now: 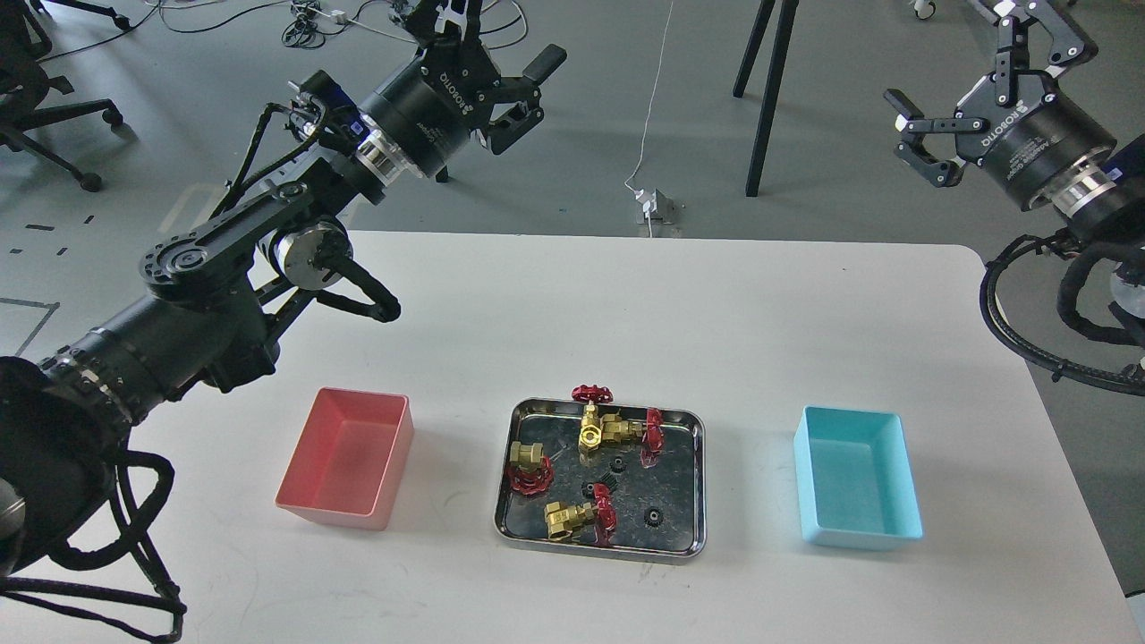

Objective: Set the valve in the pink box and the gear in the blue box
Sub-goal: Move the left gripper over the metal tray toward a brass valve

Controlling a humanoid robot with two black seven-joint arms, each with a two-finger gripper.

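Observation:
The brass valve [528,465] should come to rest on its side when I lower it into the pink box, because its red handwheel [531,478] is wider than its body.
Several brass valves with red handwheels lie in a shiny steel tray [599,547] at the table's middle; one valve [573,517] is near the tray's front. Three tiny black gears lie among them, one gear [654,517] at the front right. The pink box [394,465] stands left of the tray and holds nothing. To the right of the tray, the blue box [850,414] is likewise empty. My left gripper [496,45] hangs open high above the table's far left, holding nothing. My right gripper [962,54] is open too, high at the far right.
The white table [716,313] carries only the tray and the two boxes. Beyond its far edge are a black tripod [769,89], a power strip [656,207] with cables on the floor, and chair bases at the far left.

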